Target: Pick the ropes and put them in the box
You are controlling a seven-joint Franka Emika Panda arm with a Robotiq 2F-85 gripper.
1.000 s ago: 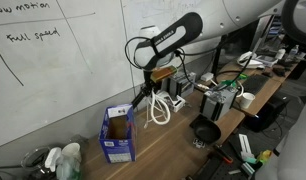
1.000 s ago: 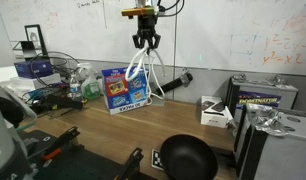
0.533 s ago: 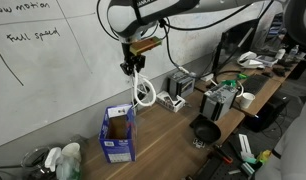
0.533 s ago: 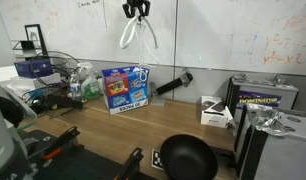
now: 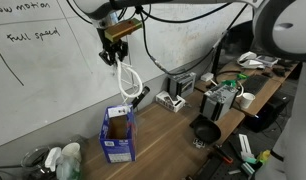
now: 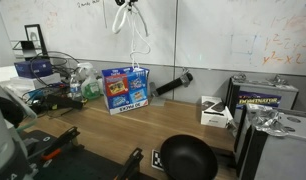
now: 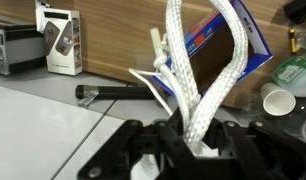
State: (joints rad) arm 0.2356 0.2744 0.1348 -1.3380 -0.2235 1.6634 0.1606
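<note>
The white ropes (image 6: 140, 43) are hanging toward the black cylinder's side of the blue cardboard box, so next I move my gripper back over the box's opening (image 5: 119, 124) before I lower the ropes.
My gripper (image 5: 115, 52) is shut on a bundle of white ropes (image 5: 126, 78) that hangs in loops below it, high above the blue cardboard box (image 5: 117, 135). In an exterior view the ropes (image 6: 140, 42) dangle above the box (image 6: 124, 89), which stands open on the wooden table. In the wrist view the ropes (image 7: 198, 70) run out from between the shut fingers (image 7: 193, 140), with the open box (image 7: 233, 50) below them.
A black cylinder (image 6: 169, 83) lies beside the box. Plastic cups and bottles (image 5: 61, 160) stand near the box. A black pan (image 6: 188, 157), small white boxes (image 6: 215, 110) and electronics (image 5: 223, 97) crowd the table. A whiteboard wall stands behind.
The gripper has carried the ropes higher and sideways along the whiteboard, from beside the box to above it.
</note>
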